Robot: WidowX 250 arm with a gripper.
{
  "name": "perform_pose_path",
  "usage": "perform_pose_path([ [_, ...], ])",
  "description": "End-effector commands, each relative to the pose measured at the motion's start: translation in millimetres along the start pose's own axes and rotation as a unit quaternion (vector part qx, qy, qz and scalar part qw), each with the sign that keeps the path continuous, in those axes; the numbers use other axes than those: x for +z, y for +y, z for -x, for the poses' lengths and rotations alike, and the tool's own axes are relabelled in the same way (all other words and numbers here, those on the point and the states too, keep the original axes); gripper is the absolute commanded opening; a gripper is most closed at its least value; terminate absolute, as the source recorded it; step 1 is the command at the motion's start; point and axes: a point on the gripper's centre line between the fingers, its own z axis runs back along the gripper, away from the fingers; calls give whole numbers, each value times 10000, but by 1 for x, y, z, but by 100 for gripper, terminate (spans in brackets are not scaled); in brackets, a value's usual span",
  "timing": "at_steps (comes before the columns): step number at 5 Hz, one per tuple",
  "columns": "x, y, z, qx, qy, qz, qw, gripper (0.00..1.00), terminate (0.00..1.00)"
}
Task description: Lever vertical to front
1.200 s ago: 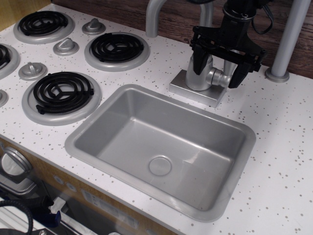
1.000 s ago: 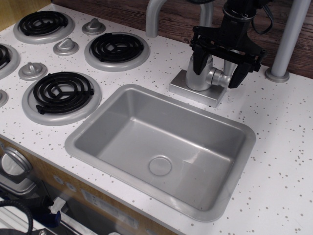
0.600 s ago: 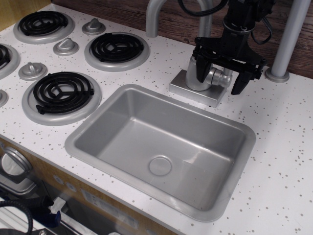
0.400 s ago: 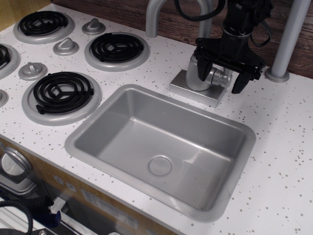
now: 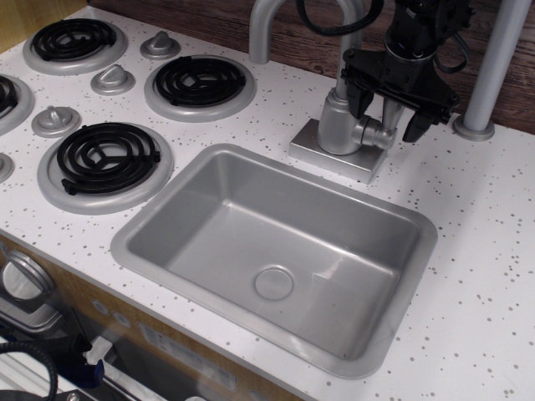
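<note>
The lever point(image 5: 390, 114) will swing forward and down around a round hub point(image 5: 383, 136) when the robot's gripper pulls, because that hub sticks out sideways from the faucet body.
The lever's round silver-grey hub point(image 5: 374, 134) sticks out of the right side of the faucet body point(image 5: 337, 121), behind the sink. Its slim stick shows in part between my gripper's fingers, rising from the hub. My black gripper point(image 5: 389, 113) hangs just above the hub with its jaws open. The left finger point(image 5: 361, 98) is in front of the faucet body and the right finger point(image 5: 415, 125) is to the right of the hub. It holds nothing.
The faucet stands on a square base point(image 5: 311, 149), with the curved spout pipe point(image 5: 266, 25) rising behind. A grey sink basin point(image 5: 171, 225) lies in front. Black stove burners point(image 5: 199, 81) and cone knobs point(image 5: 112, 79) are on the left. A grey pole point(image 5: 493, 67) stands at the right.
My gripper first dipped around the lever hub, then moved back and shifted a little right. Its jaws stayed open. The hub looks unmoved.
</note>
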Motion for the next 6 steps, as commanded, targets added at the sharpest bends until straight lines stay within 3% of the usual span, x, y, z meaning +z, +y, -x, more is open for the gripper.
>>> perform_pose_path([
  [1,27,2,-24,-121,-470,-109,9988,100,0],
  [3,27,3,-31,-126,-558,-82,9983,100,0],
  [4,28,0,-29,10,-415,3,9991,0,0],
  [6,30,-9,-11,338,-71,207,9992,0,0],
])
